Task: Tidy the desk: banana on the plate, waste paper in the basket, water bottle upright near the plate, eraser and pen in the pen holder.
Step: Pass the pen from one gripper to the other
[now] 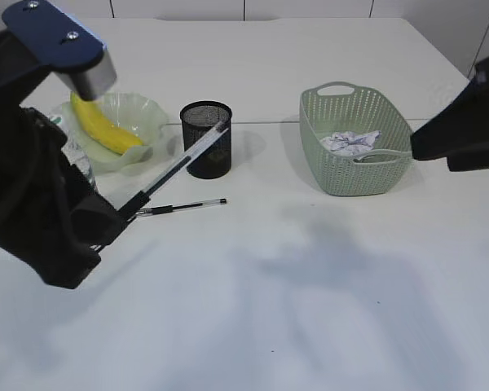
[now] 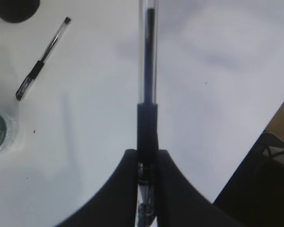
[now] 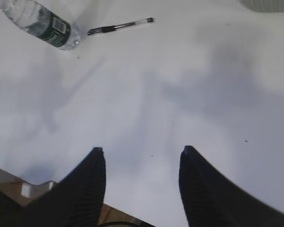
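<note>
The robot's right gripper should take hold of the pen's raised end [image 1: 215, 134] before it puts the pen in the holder, because the left gripper holds the clear pen low by its black grip [image 2: 147, 126].
My left gripper [image 2: 146, 153] is shut on a clear pen [image 2: 147, 71] by its black grip. In the exterior view that pen [image 1: 183, 160] slants up toward the rim of the black mesh pen holder [image 1: 206, 138]. A second pen [image 1: 183, 207] lies flat on the table in front of the holder. The banana [image 1: 104, 126] rests on the pale green plate [image 1: 147, 110]. Crumpled waste paper [image 1: 350, 142] sits in the green basket [image 1: 354, 175]. The water bottle [image 3: 38, 21] stands upright. My right gripper [image 3: 141, 151] hangs open over bare table. The eraser is out of view.
The white table [image 1: 310, 285] stretches wide in front of the holder and basket. My left arm [image 1: 33, 204] fills the left edge of the exterior view and hides most of the bottle. My right arm [image 1: 464, 130] juts in beside the basket.
</note>
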`<control>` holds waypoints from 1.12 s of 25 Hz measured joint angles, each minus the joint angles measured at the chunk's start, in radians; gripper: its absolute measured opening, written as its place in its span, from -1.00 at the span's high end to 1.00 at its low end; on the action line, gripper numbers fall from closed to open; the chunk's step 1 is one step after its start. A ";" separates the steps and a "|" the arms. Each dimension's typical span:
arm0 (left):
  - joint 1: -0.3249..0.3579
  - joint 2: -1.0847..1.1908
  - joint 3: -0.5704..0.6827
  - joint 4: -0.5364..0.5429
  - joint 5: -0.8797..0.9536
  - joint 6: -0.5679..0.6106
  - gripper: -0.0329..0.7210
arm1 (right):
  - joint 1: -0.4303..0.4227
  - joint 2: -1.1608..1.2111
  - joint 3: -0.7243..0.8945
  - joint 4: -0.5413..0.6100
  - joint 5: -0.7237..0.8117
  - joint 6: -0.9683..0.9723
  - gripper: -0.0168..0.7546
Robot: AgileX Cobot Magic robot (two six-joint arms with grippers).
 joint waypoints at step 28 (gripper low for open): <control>0.000 0.005 0.000 -0.053 -0.121 0.009 0.81 | 0.261 0.227 0.000 0.760 -0.242 -0.344 -0.01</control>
